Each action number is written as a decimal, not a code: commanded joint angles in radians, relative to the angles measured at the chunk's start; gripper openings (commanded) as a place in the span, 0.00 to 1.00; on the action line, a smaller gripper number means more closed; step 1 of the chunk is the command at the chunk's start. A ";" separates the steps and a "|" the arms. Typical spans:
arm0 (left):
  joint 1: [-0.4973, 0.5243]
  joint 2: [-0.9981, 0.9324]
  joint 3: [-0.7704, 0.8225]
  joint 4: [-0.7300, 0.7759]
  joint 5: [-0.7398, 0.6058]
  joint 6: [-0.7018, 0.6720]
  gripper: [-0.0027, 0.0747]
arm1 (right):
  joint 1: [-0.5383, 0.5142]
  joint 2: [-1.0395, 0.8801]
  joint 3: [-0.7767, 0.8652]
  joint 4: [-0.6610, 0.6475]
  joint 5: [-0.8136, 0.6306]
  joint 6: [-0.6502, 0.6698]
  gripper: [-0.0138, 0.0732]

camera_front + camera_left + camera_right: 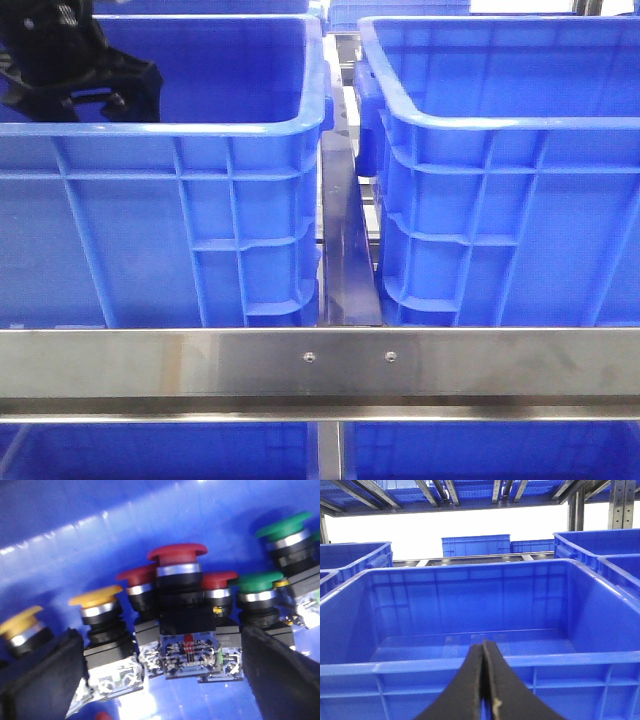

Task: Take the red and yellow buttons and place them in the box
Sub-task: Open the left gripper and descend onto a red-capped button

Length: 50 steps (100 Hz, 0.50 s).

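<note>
I should keep lowering my left gripper until both fingers can close on the black body, because the middle red button lies over its neighbours, centred between the fingers.
Several push-button switches lie on the blue crate floor in the left wrist view. A red-capped button stands in the middle, between the jaws. A yellow-capped button lies beside it, close to one finger. My left gripper is open and empty just above them. In the front view my left arm reaches into the left crate. My right gripper is shut and empty, before the rim of an empty blue box. It does not show in the front view.
More buttons crowd round: two other red ones, another yellow one and two green ones. A twin crate stands at the right, a narrow gap between the two. A steel rail crosses in front. More crates stand behind.
</note>
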 commanded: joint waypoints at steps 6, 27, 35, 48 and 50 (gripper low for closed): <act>-0.006 -0.036 -0.032 -0.025 -0.049 0.002 0.81 | -0.006 -0.025 -0.020 -0.001 -0.081 0.001 0.08; -0.006 -0.027 -0.032 -0.025 -0.065 0.002 0.81 | -0.006 -0.025 -0.020 -0.001 -0.081 0.001 0.08; -0.006 -0.020 -0.032 -0.025 -0.075 0.002 0.81 | -0.006 -0.025 -0.020 -0.001 -0.081 0.001 0.08; -0.006 -0.001 -0.032 -0.027 -0.077 0.002 0.81 | -0.006 -0.025 -0.020 -0.001 -0.081 0.001 0.08; -0.006 -0.001 -0.032 -0.027 -0.077 0.002 0.81 | -0.006 -0.025 -0.020 -0.001 -0.081 0.001 0.08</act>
